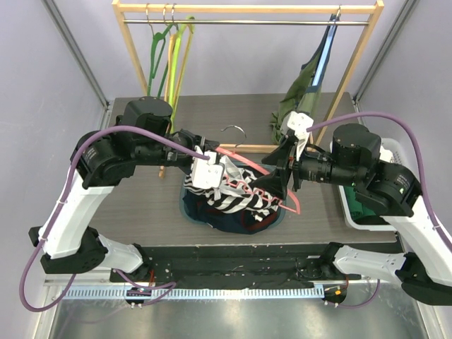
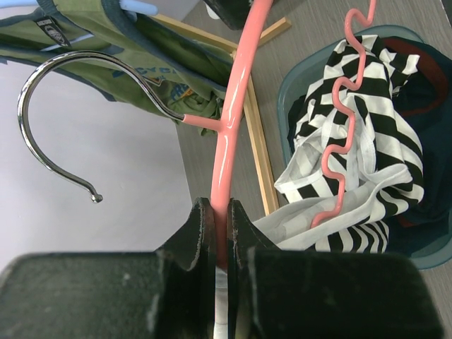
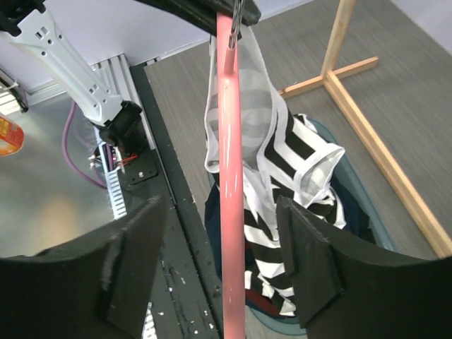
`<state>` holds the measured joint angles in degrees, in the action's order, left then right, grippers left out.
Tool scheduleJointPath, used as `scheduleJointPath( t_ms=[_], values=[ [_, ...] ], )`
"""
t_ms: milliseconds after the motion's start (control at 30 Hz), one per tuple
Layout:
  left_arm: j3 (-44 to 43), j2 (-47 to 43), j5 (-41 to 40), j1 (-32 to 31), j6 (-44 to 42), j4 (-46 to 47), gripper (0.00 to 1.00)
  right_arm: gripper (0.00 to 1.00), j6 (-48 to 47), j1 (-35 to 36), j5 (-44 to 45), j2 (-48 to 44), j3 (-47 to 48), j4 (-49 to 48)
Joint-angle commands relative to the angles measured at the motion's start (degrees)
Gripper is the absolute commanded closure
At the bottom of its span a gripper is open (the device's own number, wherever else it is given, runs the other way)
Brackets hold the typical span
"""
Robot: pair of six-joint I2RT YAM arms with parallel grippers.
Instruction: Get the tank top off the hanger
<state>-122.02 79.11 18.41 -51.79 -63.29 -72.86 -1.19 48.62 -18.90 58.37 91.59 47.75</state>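
My left gripper is in the way of the tank top's strap (image 1: 229, 169) on the hanger. So my right gripper should hold the hanger's empty arm (image 3: 232, 275) while my left gripper lets go of the hanger and backs away.
A pink hanger (image 2: 233, 106) with a metal hook (image 2: 42, 78) is held well above the table, and my left gripper (image 2: 220, 212) is shut on its bar just below the hook. The black-and-white striped tank top (image 2: 367, 141) still hangs from the hanger's smooth upper arm, at my left gripper, and sags into a teal basket (image 2: 431, 254). My right gripper (image 3: 222, 212) is open, its jaws straddling the other pink arm (image 3: 232, 176) with a gap on each side. The tank top (image 3: 289, 162) drapes just beyond it. From above, the hanger (image 1: 244, 161) spans between the left gripper (image 1: 212, 161) and the right gripper (image 1: 272, 185).
The basket (image 1: 279, 219) holds dark clothes under the top. A wooden clothes rack (image 1: 247, 8) stands behind, with green hangers (image 1: 169, 49) at its left and an olive garment (image 1: 304, 92) on a blue hanger at its right. A white bin (image 1: 353, 205) sits beneath my right arm.
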Motion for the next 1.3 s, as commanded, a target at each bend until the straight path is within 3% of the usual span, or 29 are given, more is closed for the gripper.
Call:
scheduleJointPath(
  t_ms=[0,33,167,233,333,367,500,567,633,667,700,1033,1267],
  values=[
    [-3.22,-0.28,0.3,-0.5,0.53,3.6,1.0,0.32,1.1,-0.19,-1.93,-0.98,-0.98,-2.39],
    [-3.49,-0.19,0.39,-0.5,0.79,3.86,1.0,0.35,1.1,-0.02,-2.2,-1.06,-1.15,-2.48],
    [-4.89,0.95,0.39,-1.21,1.5,4.39,1.0,0.61,3.29,-0.11,-1.94,-1.24,-1.06,-3.01],
    [-5.42,1.57,0.31,-1.56,1.67,4.57,1.0,0.68,3.82,-0.11,-1.85,-1.42,-0.98,-3.1],
    [-5.69,2.45,-0.22,-1.91,1.94,5.01,1.0,0.87,4.79,-0.11,-1.06,-2.38,-0.98,-3.1],
    [-5.78,2.63,-0.48,-2.0,2.03,5.27,1.0,0.98,5.32,-0.11,-0.71,-2.9,-1.15,-3.1],
    [-5.43,3.15,-2.06,-2.17,5.88,10.25,0.99,0.99,6.11,-0.11,-0.09,-4.23,-1.77,-2.49],
    [-3.59,2.72,-4.16,-2.17,14.47,15.44,0.88,0.99,6.03,-0.11,0.26,-5.01,-1.77,-1.96],
    [-2.09,1.58,-8.12,-2.18,22.81,22.83,0.58,0.99,5.68,-0.11,1.31,-5.54,-1.42,-1.17],
    [-0.78,1.22,-8.74,-2.17,24.34,24.16,0.26,0.99,5.5,-0.11,1.67,-5.72,-1.15,-0.82],
    [-0.07,0.7,-9.62,-2.17,25.83,24.69,0.01,0.99,5.15,-0.11,2.19,-5.9,-0.8,-0.2],
    [10.74,-9.58,-6.56,2.83,39.46,28.47,0.0,0.99,6.29,0.07,6.05,-9.5,4.21,7.62],
    [9.25,-11.61,-2.16,5.38,43.42,27.77,0.0,0.99,5.41,-0.11,11.42,-7.92,5.09,9.91]
  ],
)
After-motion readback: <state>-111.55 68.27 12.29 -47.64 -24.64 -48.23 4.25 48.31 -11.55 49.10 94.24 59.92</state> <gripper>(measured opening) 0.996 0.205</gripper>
